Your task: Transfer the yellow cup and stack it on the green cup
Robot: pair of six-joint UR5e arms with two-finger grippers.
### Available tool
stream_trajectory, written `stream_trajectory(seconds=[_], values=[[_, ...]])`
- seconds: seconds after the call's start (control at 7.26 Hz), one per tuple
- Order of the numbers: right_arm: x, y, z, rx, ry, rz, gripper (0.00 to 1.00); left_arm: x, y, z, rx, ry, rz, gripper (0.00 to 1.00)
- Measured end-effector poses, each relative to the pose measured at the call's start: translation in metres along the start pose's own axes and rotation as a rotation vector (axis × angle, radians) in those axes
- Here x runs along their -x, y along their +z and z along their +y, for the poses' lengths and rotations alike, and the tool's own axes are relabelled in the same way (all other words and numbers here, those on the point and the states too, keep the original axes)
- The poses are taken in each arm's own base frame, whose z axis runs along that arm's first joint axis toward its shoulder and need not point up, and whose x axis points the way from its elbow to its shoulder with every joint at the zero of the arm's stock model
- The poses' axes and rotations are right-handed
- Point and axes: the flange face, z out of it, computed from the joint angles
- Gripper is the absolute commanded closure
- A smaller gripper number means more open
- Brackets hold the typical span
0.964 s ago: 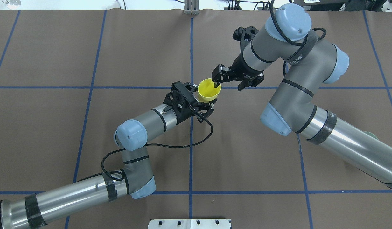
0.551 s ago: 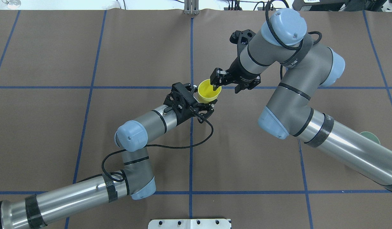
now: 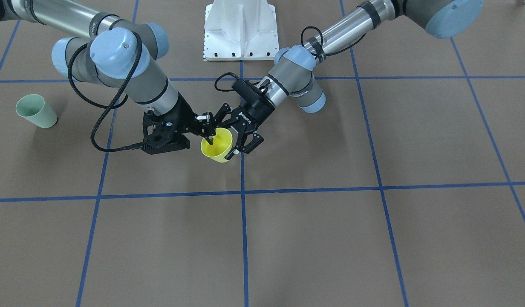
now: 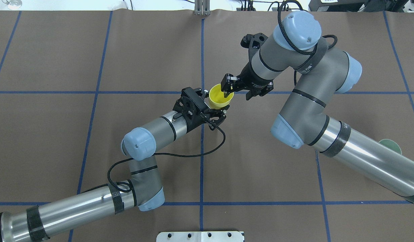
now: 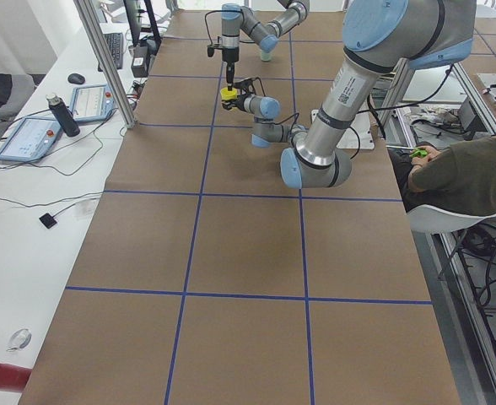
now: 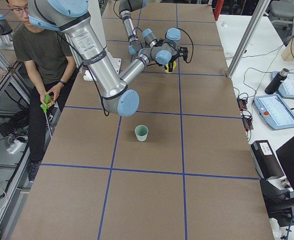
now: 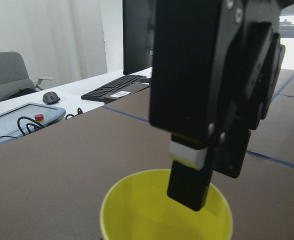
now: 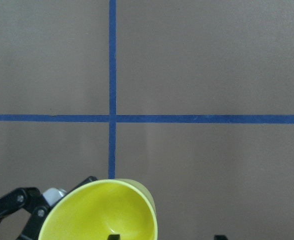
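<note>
The green cup's opening (image 3: 30,105) is open, so the tapered yellow cup (image 3: 217,145) should go deep inside when I lower it, with only the part at its rim still showing.
The yellow cup (image 4: 217,98) is held tilted above the table near its middle, also seen in the front view (image 3: 220,149). My left gripper (image 4: 216,103) is shut on the cup's lower body from the near side. My right gripper (image 4: 237,91) is open and straddles the cup's far rim. In the left wrist view one of its fingers (image 7: 189,185) dips inside the cup (image 7: 137,215), while the other stays outside. The green cup (image 3: 36,111) stands upright far off on my right side, and my right arm partly hides it in the overhead view (image 4: 390,145).
The table (image 4: 92,50) is brown with blue tape lines. A white base plate (image 3: 241,30) sits between the arms' mounts. A loose black cable (image 4: 207,148) hangs from my left wrist. An operator (image 6: 42,55) sits behind the robot's side.
My right arm has moved left toward the yellow cup, bringing its finger further over and into the cup's mouth. My left arm and the cup have stayed still.
</note>
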Motion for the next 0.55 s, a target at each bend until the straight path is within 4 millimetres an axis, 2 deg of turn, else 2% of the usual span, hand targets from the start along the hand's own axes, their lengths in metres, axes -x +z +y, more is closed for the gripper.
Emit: stream_trajectory(seconds=[0.14, 0.28, 0.41, 0.55], values=[[0.0007, 0.0005, -0.0005, -0.001, -0.002, -0.004, 0.46, -0.0004, -0.0003, -0.0002, -0.001, -0.001, 0.001, 0.56], [0.0008, 0.0006, -0.0008, -0.002, -0.003, -0.005, 0.6, -0.0008, -0.0007, -0.0004, -0.001, -0.001, 0.002, 0.56], [0.0014, 0.0005, -0.0009, -0.003, -0.003, -0.006, 0.8, -0.001, -0.0008, -0.0004, -0.002, -0.001, 0.002, 0.56], [0.0017, 0.0005, -0.0009, -0.003, -0.002, -0.007, 0.93, -0.0011, -0.0009, -0.0004, -0.002, -0.001, 0.002, 0.56]])
